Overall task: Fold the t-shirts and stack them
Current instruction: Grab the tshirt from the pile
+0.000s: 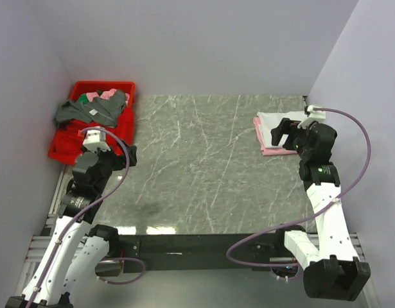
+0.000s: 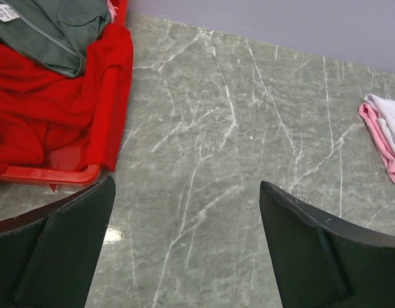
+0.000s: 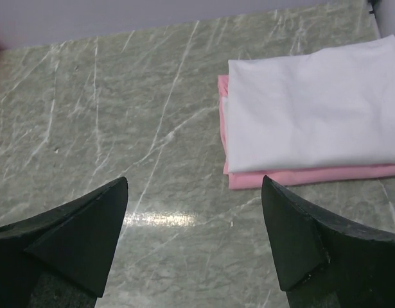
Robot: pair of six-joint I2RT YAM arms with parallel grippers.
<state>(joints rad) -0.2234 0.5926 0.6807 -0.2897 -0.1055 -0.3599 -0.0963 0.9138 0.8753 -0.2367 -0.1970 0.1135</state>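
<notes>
I should keep moving my open left gripper into the bin until it can close on the dark grey cloth (image 1: 71, 111), because the dark grey t-shirt (image 1: 102, 110) lies uncovered on top of the red t-shirt.
A folded white t-shirt (image 3: 313, 115) lies on a folded pink t-shirt (image 3: 313, 175) at the table's right rear; this stack (image 1: 272, 122) also shows at the far right of the left wrist view, white t-shirt (image 2: 393, 119) over pink t-shirt (image 2: 377, 138). A crumpled dark grey t-shirt (image 1: 91, 112) and a red t-shirt (image 2: 49, 109) fill the bin, with green and pink cloth behind. My left gripper (image 1: 128, 156) (image 2: 186, 183) hangs open over bare table beside the bin. My right gripper (image 1: 280, 131) (image 3: 194, 179) stands open just in front of the stack, holding nothing.
The red plastic bin (image 1: 101, 84) (image 2: 43, 174) sits at the left rear corner, red cloth draped over its rim. The grey marble table (image 1: 203, 160) is walled by pale panels on three sides. Purple cables loop off both arms.
</notes>
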